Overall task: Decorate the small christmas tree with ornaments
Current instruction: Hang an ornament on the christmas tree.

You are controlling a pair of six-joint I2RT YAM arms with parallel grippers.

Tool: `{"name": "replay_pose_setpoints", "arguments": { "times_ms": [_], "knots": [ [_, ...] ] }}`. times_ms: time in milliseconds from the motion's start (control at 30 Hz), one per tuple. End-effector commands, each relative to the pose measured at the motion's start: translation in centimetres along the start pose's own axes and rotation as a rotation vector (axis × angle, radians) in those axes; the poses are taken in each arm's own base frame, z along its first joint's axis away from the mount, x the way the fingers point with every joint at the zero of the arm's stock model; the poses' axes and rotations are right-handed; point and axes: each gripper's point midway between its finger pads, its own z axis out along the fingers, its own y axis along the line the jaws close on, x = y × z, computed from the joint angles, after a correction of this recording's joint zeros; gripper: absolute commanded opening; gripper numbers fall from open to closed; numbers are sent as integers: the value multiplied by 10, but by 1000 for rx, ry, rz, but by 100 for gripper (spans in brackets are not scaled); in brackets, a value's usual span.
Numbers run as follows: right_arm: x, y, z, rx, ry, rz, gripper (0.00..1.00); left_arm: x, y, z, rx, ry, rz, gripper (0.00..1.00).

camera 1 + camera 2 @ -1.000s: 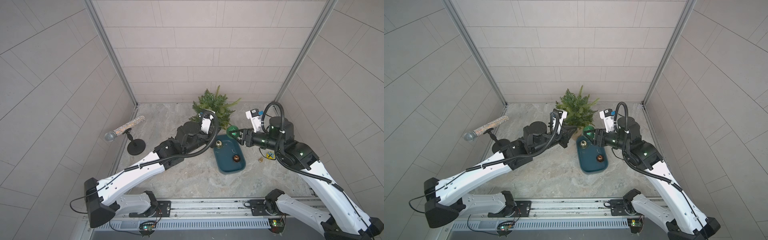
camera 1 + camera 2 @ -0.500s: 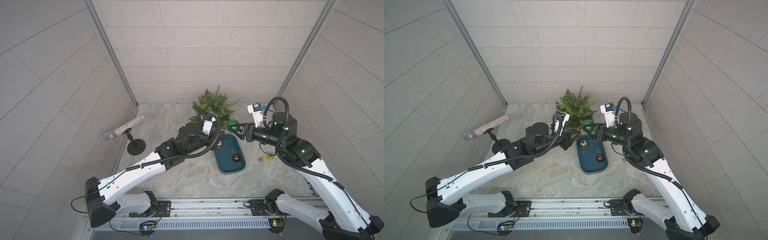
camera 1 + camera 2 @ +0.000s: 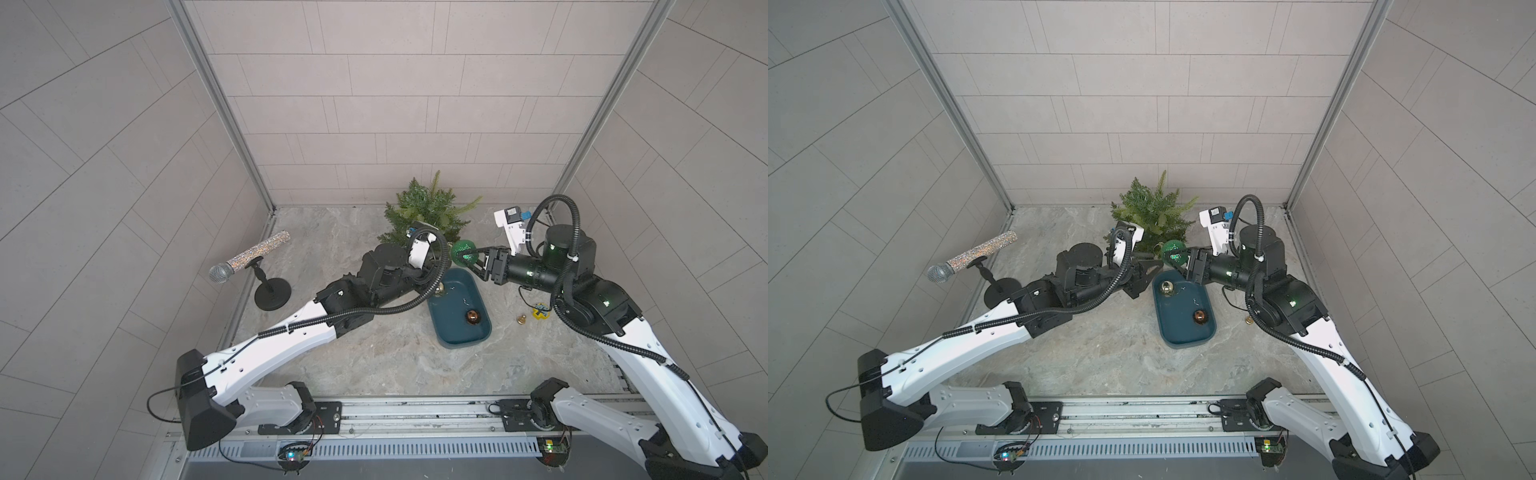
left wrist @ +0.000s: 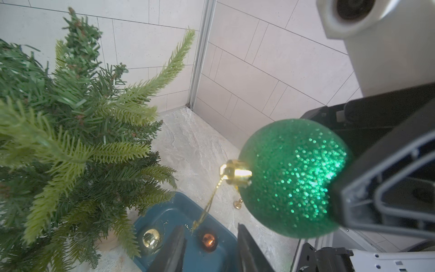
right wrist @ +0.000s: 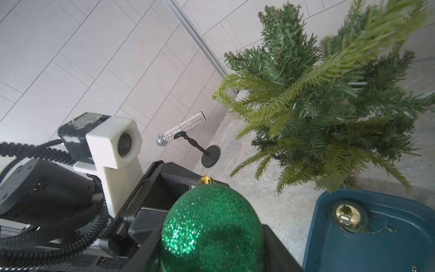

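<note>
The gold loop's loose end [image 4: 195, 225] hangs off-center in my open left gripper, so I should move that gripper back, then center it on the loop [image 4: 209, 203] and pinch.
The small christmas tree [image 3: 428, 208] [image 3: 1154, 208] stands at the back of the floor, with no bauble on the branches I can see. My right gripper [image 5: 211, 235] is shut on the glittery green ornament [image 3: 463, 253] [image 4: 292, 176], held in the air beside the tree's lower branches, cap and gold loop pointing at the left arm. My left gripper [image 4: 209, 227] is open, and the loop's free end dangles between its fingers [image 4: 179, 245]. The pale gold ornament [image 3: 1167, 286] and the copper ornament [image 3: 1200, 316] lie in the blue tray [image 3: 1183, 336].
A glittery microphone on a black stand [image 3: 249, 259] is at the left wall. A tiny brass piece [image 3: 521, 319] and a flat yellow piece [image 3: 540, 309] lie right of the tray. Tiled walls close in behind the tree.
My left gripper has opened. The right gripper has carried the green ornament a little back toward the tree.
</note>
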Motion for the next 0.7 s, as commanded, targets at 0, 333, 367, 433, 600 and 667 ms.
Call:
{"name": "replay_pose_setpoints", "arguments": {
  "times_ms": [0, 333, 367, 433, 600, 667],
  "knots": [
    [-5, 9, -6, -35, -30, -21, 57, -26, -2, -12, -10, -75, 15, 44],
    [-3, 13, -10, -63, -18, -23, 56, -35, 4, -30, 12, -106, 7, 51],
    [-3, 15, -11, -70, -14, -25, 56, -36, 2, -29, 42, -105, 1, 51],
    [-2, 17, -12, -80, -12, -28, 56, -39, -1, -30, 93, -108, -14, 52],
    [-2, 22, -14, -106, -11, -28, 56, -45, -7, -31, 160, -120, -23, 50],
    [-2, 24, -14, -112, -10, -28, 56, -44, -12, -28, 190, -113, -26, 50]
  ]
}}
